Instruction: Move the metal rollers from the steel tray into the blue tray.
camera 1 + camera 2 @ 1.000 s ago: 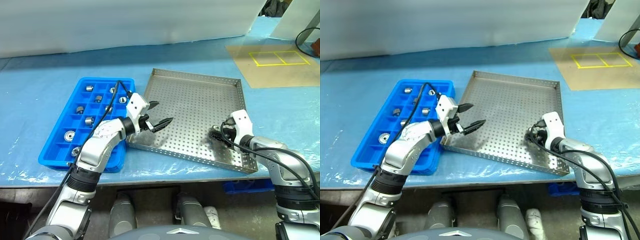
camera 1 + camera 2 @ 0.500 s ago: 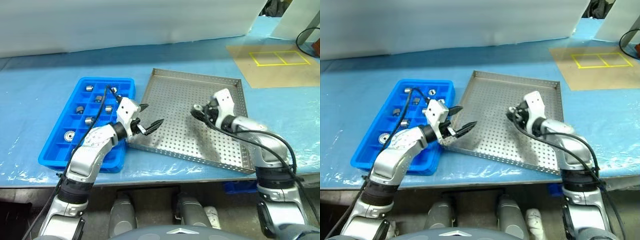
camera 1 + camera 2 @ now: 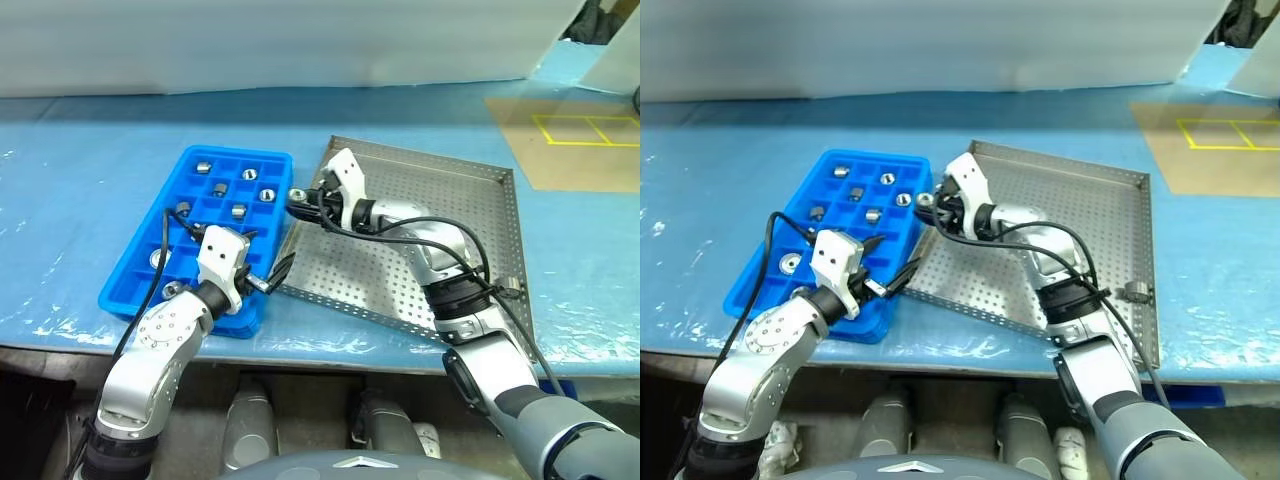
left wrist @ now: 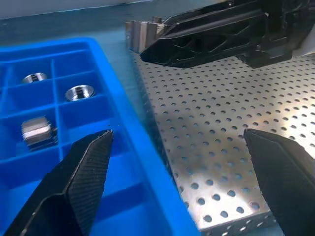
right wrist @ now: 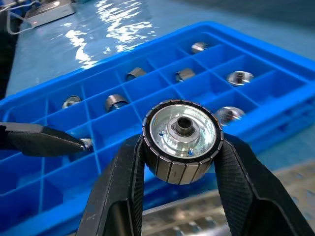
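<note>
I should keep moving my right gripper over an empty compartment (image 3: pixel 892 238) open inside the blue tray's rim and release there, as the metal roller (image 3: pixel 298 195) is upright.
My right gripper (image 3: pixel 297 204) is shut on a metal roller (image 5: pixel 182 140), a ribbed silvery cylinder with a hole in its end. It holds the roller in the air over the right rim of the blue tray (image 3: pixel 122 290), beside the steel tray's (image 3: pixel 450 205) left edge. Several metal rollers (image 3: pixel 239 210) lie in separate compartments of the blue tray. My left gripper (image 4: pixel 177 172) is open and empty. It hovers low over the blue tray's near right corner, where that corner meets the steel tray's front left corner.
Both trays rest side by side on a table covered with blue plastic film (image 3: pixel 70 170). A brown sheet with yellow taped rectangles (image 3: pixel 590 128) lies at the far right. A white panel (image 3: pixel 300 40) runs along the back. The table's front edge (image 3: pixel 330 355) is close below the trays.
My right gripper has carried the roller leftward across the steel tray to the blue tray's right rim. My left gripper has drawn back toward the near left, still open. The camera has also shifted.
</note>
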You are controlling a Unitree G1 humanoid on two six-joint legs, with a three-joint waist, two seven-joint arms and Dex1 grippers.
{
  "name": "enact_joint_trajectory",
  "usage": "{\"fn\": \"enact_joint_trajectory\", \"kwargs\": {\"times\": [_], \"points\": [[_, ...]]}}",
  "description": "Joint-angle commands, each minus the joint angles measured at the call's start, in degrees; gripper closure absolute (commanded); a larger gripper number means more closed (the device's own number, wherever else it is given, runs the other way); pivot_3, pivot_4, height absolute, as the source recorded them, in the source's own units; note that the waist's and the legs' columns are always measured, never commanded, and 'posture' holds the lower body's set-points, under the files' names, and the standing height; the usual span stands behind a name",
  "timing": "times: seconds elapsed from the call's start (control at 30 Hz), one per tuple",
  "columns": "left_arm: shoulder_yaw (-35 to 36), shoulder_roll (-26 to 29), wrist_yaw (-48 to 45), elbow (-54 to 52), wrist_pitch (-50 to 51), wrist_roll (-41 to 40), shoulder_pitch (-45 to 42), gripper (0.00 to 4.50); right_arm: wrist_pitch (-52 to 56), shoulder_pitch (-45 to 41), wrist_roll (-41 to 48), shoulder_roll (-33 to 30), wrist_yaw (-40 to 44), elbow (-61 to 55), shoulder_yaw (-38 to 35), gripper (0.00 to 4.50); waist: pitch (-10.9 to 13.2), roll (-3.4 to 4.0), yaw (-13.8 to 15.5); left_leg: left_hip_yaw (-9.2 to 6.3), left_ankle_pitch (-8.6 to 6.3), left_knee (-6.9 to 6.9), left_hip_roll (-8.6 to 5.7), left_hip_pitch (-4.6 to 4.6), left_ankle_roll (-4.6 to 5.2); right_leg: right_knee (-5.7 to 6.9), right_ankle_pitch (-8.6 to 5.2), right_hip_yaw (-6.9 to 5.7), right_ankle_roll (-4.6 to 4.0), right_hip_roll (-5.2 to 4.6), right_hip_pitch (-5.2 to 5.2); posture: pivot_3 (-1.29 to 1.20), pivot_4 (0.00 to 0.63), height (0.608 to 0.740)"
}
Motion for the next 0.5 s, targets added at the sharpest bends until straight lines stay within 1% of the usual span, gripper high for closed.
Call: {"fn": "enact_joint_trajectory", "kwargs": {"times": [0.03, 0.27, 0.5], "points": [[1.55, -0.27, 2.4, -4.91, 0.17, 0.62, 1.75, 0.0, -3.25, -2.89, -0.61, 1.57, 2.45, 2.18, 1.21, 2.88, 0.0, 0.0, 1.0, -0.01, 0.0, -0.01, 0.0, -0.01, 0.0, -0.02, 0.0, -0.01, 0.0, 0.0, 0.0, 0.34, 0.15, 0.74], [1.07, -0.61, 5.6, -8.95, 0.64, 1.84, 5.53, 0.0, -5.59, -6.04, -4.06, 4.83, 3.82, 10.61, 3.33, 2.88, 0.01, 0.01, 3.06, -0.06, -0.05, -0.04, 0.0, -0.05, 0.07, -0.07, -0.01, -0.04, 0.01, -0.01, -0.01, 0.4, 0.15, 0.74], [1.88, -0.12, 6.31, -10.15, 1.1, 1.66, 6.29, 0.0, -7.67, -6.84, -8.99, 4.6, 6.32, 14.73, 7.15, 2.88, 0.02, 0.01, 4.3, -0.07, -0.07, -0.07, 0.01, -0.06, 0.1, -0.07, -0.01, -0.04, 0.02, -0.01, -0.04, 0.43, 0.15, 0.74]]}}
